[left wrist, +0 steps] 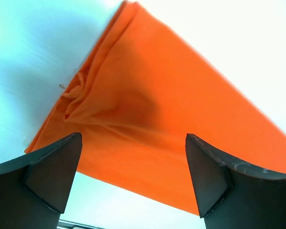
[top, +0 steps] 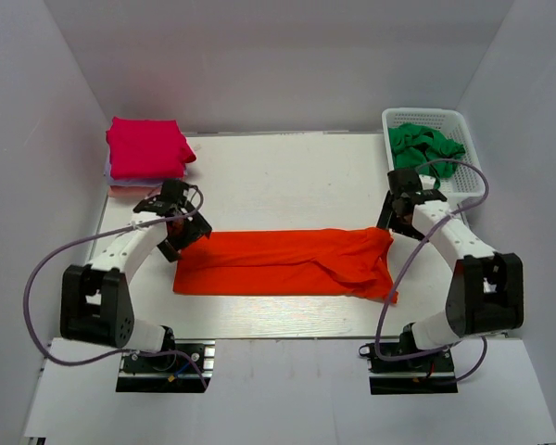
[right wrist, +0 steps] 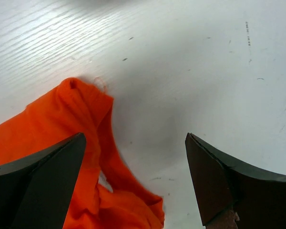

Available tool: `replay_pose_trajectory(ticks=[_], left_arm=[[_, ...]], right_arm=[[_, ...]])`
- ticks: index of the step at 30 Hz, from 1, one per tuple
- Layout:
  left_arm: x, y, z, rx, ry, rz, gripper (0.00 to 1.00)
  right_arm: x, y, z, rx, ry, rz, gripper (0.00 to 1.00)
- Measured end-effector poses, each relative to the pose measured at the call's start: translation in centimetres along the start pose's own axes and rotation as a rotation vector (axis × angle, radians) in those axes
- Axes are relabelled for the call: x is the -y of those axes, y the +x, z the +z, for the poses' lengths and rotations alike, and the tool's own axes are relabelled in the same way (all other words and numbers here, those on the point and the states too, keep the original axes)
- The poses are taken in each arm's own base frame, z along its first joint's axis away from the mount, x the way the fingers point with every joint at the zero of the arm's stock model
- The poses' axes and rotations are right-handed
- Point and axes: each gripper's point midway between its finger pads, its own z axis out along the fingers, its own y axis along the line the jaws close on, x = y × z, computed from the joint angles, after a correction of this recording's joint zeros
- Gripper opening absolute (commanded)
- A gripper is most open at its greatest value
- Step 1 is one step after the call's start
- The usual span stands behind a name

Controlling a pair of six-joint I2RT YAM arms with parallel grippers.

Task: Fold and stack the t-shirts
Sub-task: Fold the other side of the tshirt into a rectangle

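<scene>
My right gripper should swing the rumpled end [top: 374, 265] toward the back and turn the band lengthwise before folding, because the orange-red band [top: 269, 261] lies crosswise in front of both arms.
An orange-red t-shirt [top: 283, 262] lies folded into a long flat band across the middle of the white table [top: 278, 181]. My left gripper [top: 179, 222] hovers open over the band's left end, with orange-red cloth [left wrist: 148, 124] spread below its jaws and nothing between them. My right gripper [top: 400, 211] is open just beyond the band's rumpled right end [right wrist: 90, 157], mostly over bare table. A magenta t-shirt [top: 146, 148] lies folded on top of a pale pink one [top: 130, 188] at the back left. Crumpled green t-shirts [top: 424, 144] fill the basket.
A white mesh basket [top: 465, 171] stands at the table's back right corner, close behind the right arm. White walls enclose the table on three sides. Both arms' light purple cables loop beside their bases at the near edge.
</scene>
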Motion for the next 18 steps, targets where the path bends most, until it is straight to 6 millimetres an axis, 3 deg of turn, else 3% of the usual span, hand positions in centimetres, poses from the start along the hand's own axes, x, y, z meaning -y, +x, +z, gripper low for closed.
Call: replay_pose_trajectory(ticks=[4, 8, 13, 18], left_arm=[[1.8, -2.7, -3.9, 0.116, 0.107, -0.005, 0.99], [3.2, -3.7, -5.5, 0.165, 0.194, 0.001, 0.99], [4.7, -3.3, -3.4, 0.108, 0.217, 0.014, 0.99], [4.7, -2.3, 0.0, 0.038, 0.17, 0.022, 0.99]], right_arm=[[-2.2, -0.5, -2.9, 0.024, -0.203, -0.013, 0.9], [-6.8, 0.0, -7.0, 0.055, -0.535, -0.053, 0.9], [-10.8, 5.0, -8.5, -0.056, -0.754, -0.146, 0.9], [-10.8, 11.8, -6.9, -0.241, -0.792, -0.156, 0.9]])
